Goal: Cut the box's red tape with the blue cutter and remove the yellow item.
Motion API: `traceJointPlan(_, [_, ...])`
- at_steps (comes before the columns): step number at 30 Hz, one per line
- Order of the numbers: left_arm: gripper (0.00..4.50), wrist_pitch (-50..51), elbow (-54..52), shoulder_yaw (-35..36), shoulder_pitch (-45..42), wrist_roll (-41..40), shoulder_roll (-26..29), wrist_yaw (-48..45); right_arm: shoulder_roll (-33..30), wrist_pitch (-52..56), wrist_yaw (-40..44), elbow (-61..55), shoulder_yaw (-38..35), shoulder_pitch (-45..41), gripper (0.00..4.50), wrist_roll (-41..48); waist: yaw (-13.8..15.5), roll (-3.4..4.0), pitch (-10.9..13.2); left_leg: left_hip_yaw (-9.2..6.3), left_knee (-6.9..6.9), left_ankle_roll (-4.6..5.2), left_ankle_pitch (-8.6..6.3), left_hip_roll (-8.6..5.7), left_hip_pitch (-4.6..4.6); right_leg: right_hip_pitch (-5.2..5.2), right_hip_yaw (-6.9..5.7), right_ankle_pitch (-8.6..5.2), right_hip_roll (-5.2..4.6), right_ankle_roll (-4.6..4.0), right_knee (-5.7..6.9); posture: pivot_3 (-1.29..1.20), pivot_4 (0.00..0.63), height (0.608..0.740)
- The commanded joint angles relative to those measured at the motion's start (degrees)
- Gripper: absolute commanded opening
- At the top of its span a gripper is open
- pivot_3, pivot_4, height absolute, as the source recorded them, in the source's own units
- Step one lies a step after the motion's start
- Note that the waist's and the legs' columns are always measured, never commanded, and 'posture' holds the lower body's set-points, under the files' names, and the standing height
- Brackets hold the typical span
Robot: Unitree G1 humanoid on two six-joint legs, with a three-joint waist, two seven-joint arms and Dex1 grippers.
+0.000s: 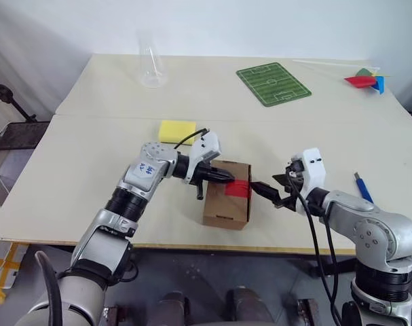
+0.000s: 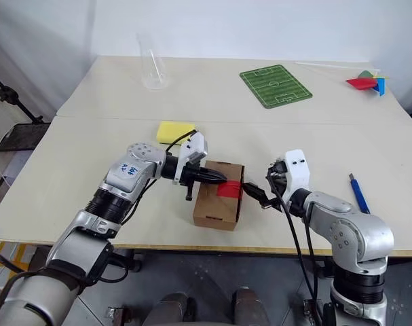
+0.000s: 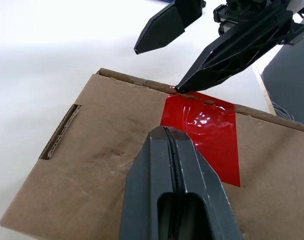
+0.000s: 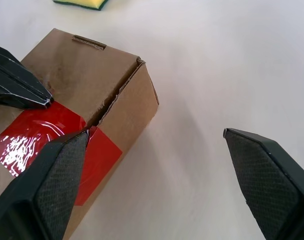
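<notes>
I should use my right gripper to pry out the box's flap (image 4: pixel 124 107) and then clamp the flap's edge, because the slit (image 4: pixel 97 118) along the red tape is too narrow for gripping the flap.
The brown box (image 1: pixel 222 204) stands near the table's front edge with the red tape (image 1: pixel 238 188) across its top and down its right side. My left gripper (image 1: pixel 226 178) is shut and empty, its tip (image 3: pixel 164 131) resting on the box top at the tape's edge. My right gripper (image 4: pixel 156 133) is open at the box's right side. One of its fingers (image 4: pixel 56 175) touches the taped top edge, where the flap gapes slightly; the other hangs free. The blue cutter (image 1: pixel 363 187) lies on the table right of my right arm, held by neither gripper. The yellow item is in view.
A flat yellow sponge (image 1: pixel 176 130) lies just behind the box. Further back stand a clear glass (image 1: pixel 151 68), a green pitch mat (image 1: pixel 272 83) and a paper pinwheel (image 1: pixel 365 80). The table's front edge (image 1: pixel 192 246) runs close below the box.
</notes>
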Motion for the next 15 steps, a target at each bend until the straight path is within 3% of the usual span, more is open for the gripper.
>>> traceJointPlan(1, [0.0,0.9,-0.1,-1.6,1.6,1.9,0.6,0.1,-2.1,-0.1,-1.6,-0.2,1.5,-0.1,4.47,-1.9,0.0,0.0,0.0,0.0,0.0,0.0,0.0,0.0,0.02,0.01,0.0,0.0,0.0,0.0,0.0,0.0,0.15,0.74])
traceJointPlan(7, [0.0,1.1,-0.2,-2.0,2.4,2.6,1.4,0.5,-8.9,4.4,-5.5,-0.8,9.4,-5.2,4.47,-7.0,0.0,-0.04,0.0,-0.03,0.03,0.0,0.01,0.01,0.06,0.08,0.0,0.0,-0.01,0.0,-0.2,0.0,0.15,0.74])
traceJointPlan(11, [0.0,1.1,-0.1,-2.3,2.6,3.1,1.4,0.9,-14.2,5.6,-3.7,-0.8,16.9,-8.7,4.47,-9.0,0.0,-0.03,0.0,0.01,0.01,-0.01,0.03,0.02,0.05,0.02,0.03,0.0,-0.01,0.0,-0.22,0.0,0.15,0.74])
traceJointPlan(15, [0.0,0.8,0.3,-2.3,2.6,3.4,1.2,1.6,-15.7,2.6,-2.1,0.3,20.8,-8.9,4.47,-10.5,0.0,-0.03,0.0,0.01,0.0,-0.01,0.03,0.02,0.04,0.05,0.03,0.0,-0.01,0.0,-0.23,0.0,0.15,0.74])
